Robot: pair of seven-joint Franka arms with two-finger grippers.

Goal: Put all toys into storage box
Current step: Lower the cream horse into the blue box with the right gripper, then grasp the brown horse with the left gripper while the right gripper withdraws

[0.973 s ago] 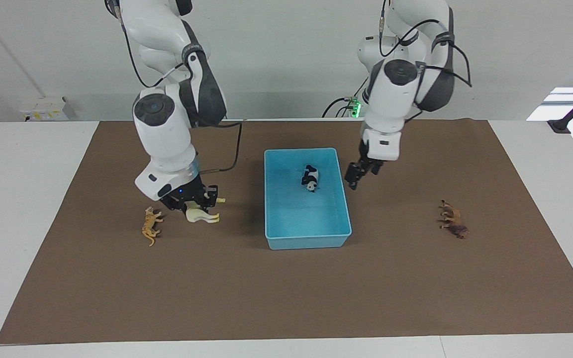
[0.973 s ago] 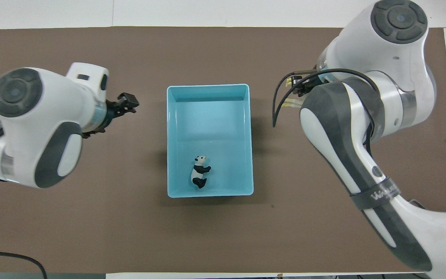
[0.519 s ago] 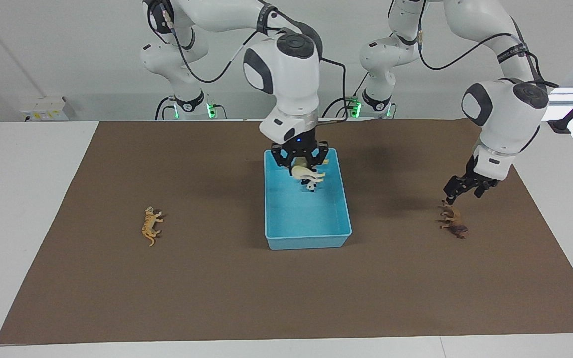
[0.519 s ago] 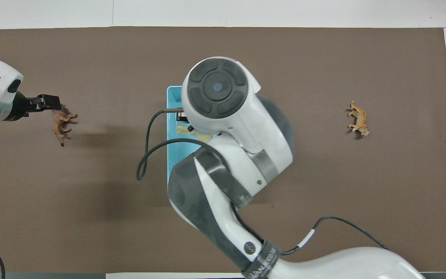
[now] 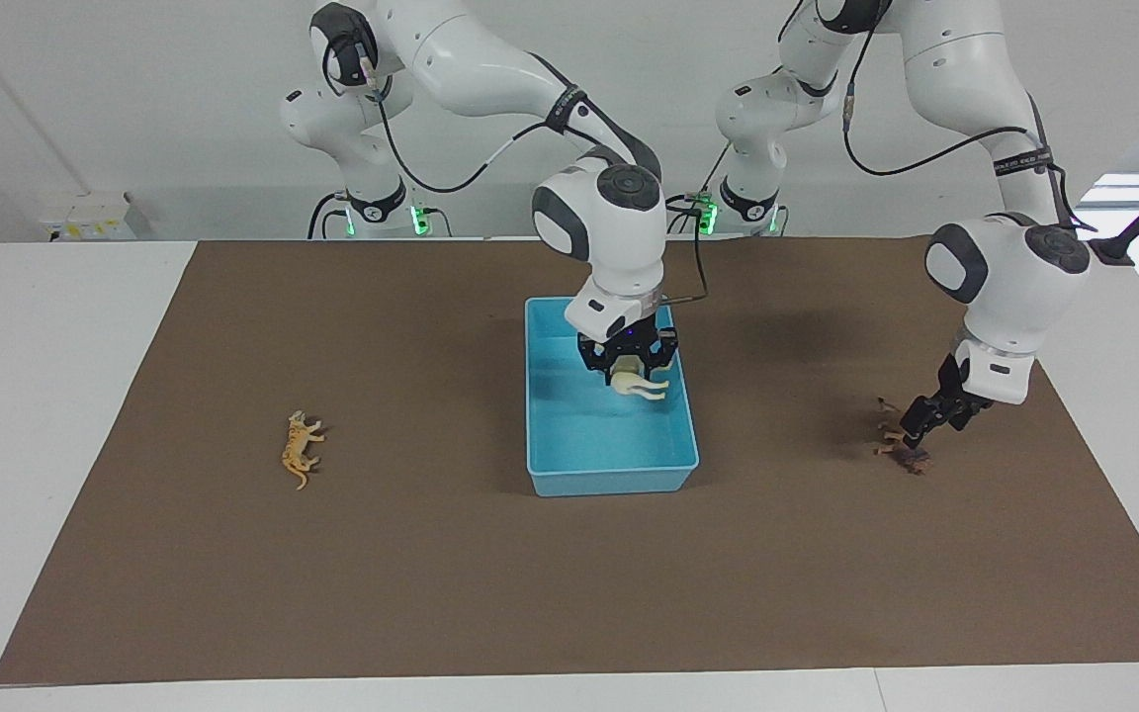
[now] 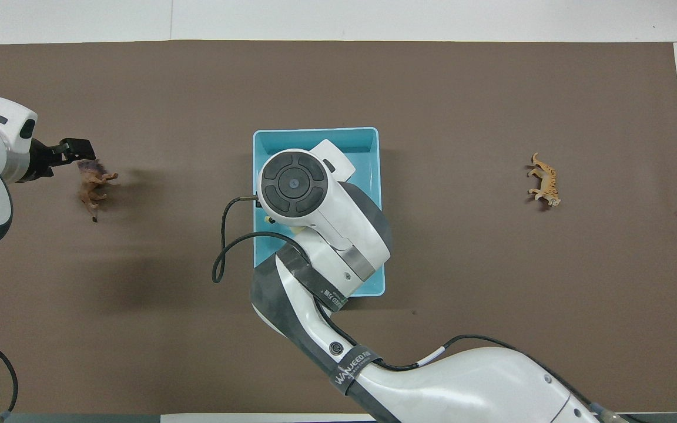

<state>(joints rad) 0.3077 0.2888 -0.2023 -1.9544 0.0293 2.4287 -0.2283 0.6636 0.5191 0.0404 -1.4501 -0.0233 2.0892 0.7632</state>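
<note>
The storage box [image 5: 610, 417] is blocked by my right gripper, which should therefore release the horse and move off toward the tiger [image 6: 545, 182] before my left gripper brings the lion.
My right gripper [image 5: 629, 368] is shut on the cream-white horse [image 5: 644, 386] and holds it low inside the light blue storage box [image 5: 609, 483]. In the overhead view the right arm covers most of the box [image 6: 368, 136]. The panda is hidden under that gripper and arm. My left gripper [image 5: 925, 423] is open and down at the brown lion [image 5: 911, 458], which lies on the mat toward the left arm's end; in the overhead view the gripper [image 6: 77, 154] is at the lion's [image 6: 91, 187] farther end. The striped tiger [image 5: 300, 450] lies on the mat toward the right arm's end.
A brown mat [image 5: 431, 574] covers the white table [image 5: 36, 396]. The tiger also shows in the overhead view [image 6: 544, 181]. A black cable [image 6: 221, 258] loops off the right arm beside the box.
My right gripper carried the horse from beside the tiger to the box and has lowered it inside. My left gripper swung from beside the box out to the lion and came down onto it.
</note>
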